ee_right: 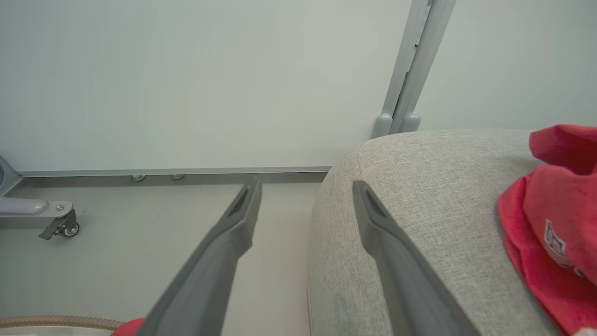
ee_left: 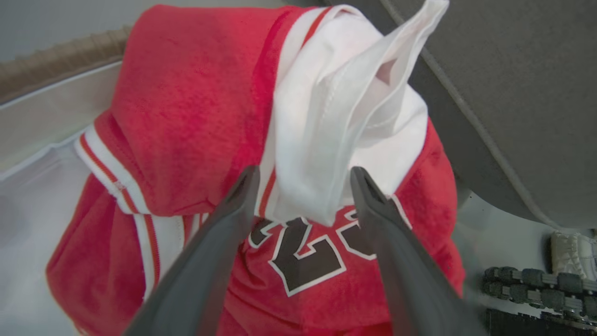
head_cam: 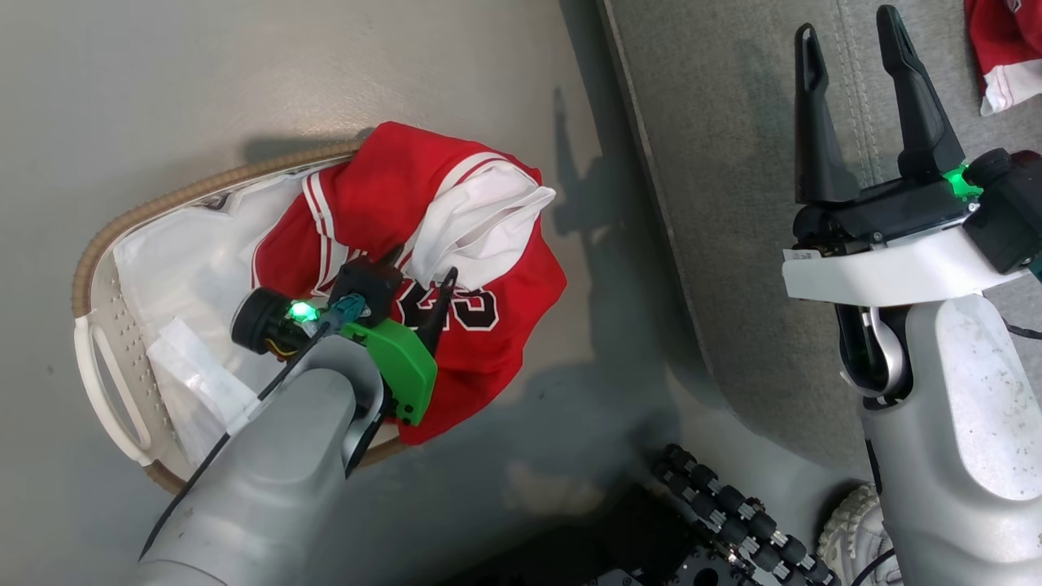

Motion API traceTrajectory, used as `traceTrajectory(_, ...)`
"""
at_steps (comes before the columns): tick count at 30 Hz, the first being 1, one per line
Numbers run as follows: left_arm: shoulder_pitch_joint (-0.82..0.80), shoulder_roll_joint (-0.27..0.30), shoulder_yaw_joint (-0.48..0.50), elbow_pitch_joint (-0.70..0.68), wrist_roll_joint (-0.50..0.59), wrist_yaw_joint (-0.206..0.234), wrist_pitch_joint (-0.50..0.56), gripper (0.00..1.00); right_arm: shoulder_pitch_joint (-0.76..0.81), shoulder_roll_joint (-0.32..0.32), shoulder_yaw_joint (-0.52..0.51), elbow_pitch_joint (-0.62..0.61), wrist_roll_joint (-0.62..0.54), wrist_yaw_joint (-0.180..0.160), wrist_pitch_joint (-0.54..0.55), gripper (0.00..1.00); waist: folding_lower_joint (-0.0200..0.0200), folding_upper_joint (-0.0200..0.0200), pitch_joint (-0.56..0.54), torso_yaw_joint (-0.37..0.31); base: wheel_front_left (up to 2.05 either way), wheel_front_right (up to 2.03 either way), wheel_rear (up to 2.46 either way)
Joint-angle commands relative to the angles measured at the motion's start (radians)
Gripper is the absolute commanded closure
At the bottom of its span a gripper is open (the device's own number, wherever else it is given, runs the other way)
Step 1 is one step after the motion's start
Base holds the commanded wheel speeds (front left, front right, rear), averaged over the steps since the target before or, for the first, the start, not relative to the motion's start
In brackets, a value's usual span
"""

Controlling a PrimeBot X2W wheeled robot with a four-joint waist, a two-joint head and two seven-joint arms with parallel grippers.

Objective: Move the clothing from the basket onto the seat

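The red jersey [head_cam: 493,343] is joined to the white trim along a striped band [head_cam: 470,170]. The whole red jersey will come along and hang limp when I lift the white trim.
The basket [head_cam: 81,268], with its brown woven rim and white liner [head_cam: 187,268], stands on the floor at the left. A red jersey [head_cam: 366,203] with white trim and the number 23 is heaped over the basket's right side. My left gripper [head_cam: 422,273] hangs open just above it. In the left wrist view the jersey [ee_left: 186,93] has a white fold that lies between the spread fingers of the left gripper [ee_left: 304,175]. My right gripper [head_cam: 847,28] stands open and empty over the grey seat [head_cam: 733,203]. A second red garment [head_cam: 1005,49] lies on the seat.
The seat's rounded edge [ee_right: 419,196] runs close by the basket's right side, with the red garment [ee_right: 555,224] on it. My base with black rollers [head_cam: 733,505] is below. A pale wall with a grey post [ee_right: 410,70] and a caster foot [ee_right: 60,224] stand beyond.
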Motion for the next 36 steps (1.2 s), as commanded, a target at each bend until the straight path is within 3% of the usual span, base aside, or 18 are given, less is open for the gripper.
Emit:
traceTrajectory(1,-0.029,-0.006,-0.008,0.018,-0.006,-0.003,0.001,0.00,0.010,-0.002,-0.003,-0.009,-0.006,-0.001,0.000,0.00,-0.0001,0.0000,0.005,0.005,0.00,0.00,0.00)
traceTrajectory(14,-0.091,-0.034,-0.155,0.088,-0.089,-0.003,0.001,0.00,0.007,-0.003,0.009,-0.033,-0.014,-0.001,0.000,0.00,-0.0001,0.0000,0.013,0.019,0.00,0.00,0.00)
traceTrajectory(16,-0.096,-0.033,-0.185,0.097,-0.113,-0.003,0.001,0.14,0.004,-0.002,0.012,-0.033,-0.014,-0.001,0.000,0.00,-0.0001,0.0000,0.009,0.019,0.00,0.00,0.00)
traceTrajectory(19,-0.109,-0.030,-0.218,0.094,-0.146,-0.003,0.001,0.07,0.004,-0.002,0.013,-0.035,-0.018,-0.001,0.000,0.00,-0.0001,0.0000,0.005,0.019,0.00,0.00,0.00)
traceTrajectory(20,-0.113,-0.030,-0.223,0.093,-0.152,-0.003,0.001,0.00,0.005,-0.002,0.013,-0.035,-0.019,-0.001,0.000,0.00,-0.0001,0.0000,0.005,0.020,0.00,0.00,0.00)
traceTrajectory(28,-0.135,-0.032,-0.255,0.100,-0.179,-0.003,0.001,0.00,0.021,-0.002,0.013,-0.032,-0.027,-0.001,0.000,0.00,-0.0001,0.0000,-0.004,0.020,0.00,0.00,0.00)
traceTrajectory(29,-0.135,-0.032,-0.259,0.101,-0.182,-0.003,0.001,0.07,0.023,-0.002,0.014,-0.031,-0.027,-0.001,0.000,0.00,-0.0001,0.0000,-0.006,0.019,0.00,0.00,0.00)
traceTrajectory(30,-0.137,-0.033,-0.262,0.100,-0.183,-0.003,0.001,0.22,0.024,-0.002,0.015,-0.031,-0.027,-0.001,0.000,0.00,-0.0001,0.0000,-0.008,0.018,0.00,0.00,0.00)
traceTrajectory(31,-0.140,-0.034,-0.266,0.098,-0.186,-0.003,0.001,0.55,0.024,-0.002,0.015,-0.030,-0.026,-0.001,0.000,0.00,-0.0001,0.0000,-0.010,0.017,0.00,0.00,0.00)
traceTrajectory(32,-0.144,-0.035,-0.269,0.094,-0.189,-0.003,0.001,1.00,0.025,-0.002,0.014,-0.030,-0.027,-0.001,0.000,0.00,-0.0001,0.0000,-0.011,0.017,0.00,0.00,0.00)
traceTrajectory(36,-0.147,-0.028,-0.289,0.081,-0.190,-0.003,0.001,1.00,0.021,-0.002,0.013,-0.027,-0.026,-0.001,0.000,0.00,-0.0001,0.0000,-0.015,0.015,0.00,0.00,0.00)
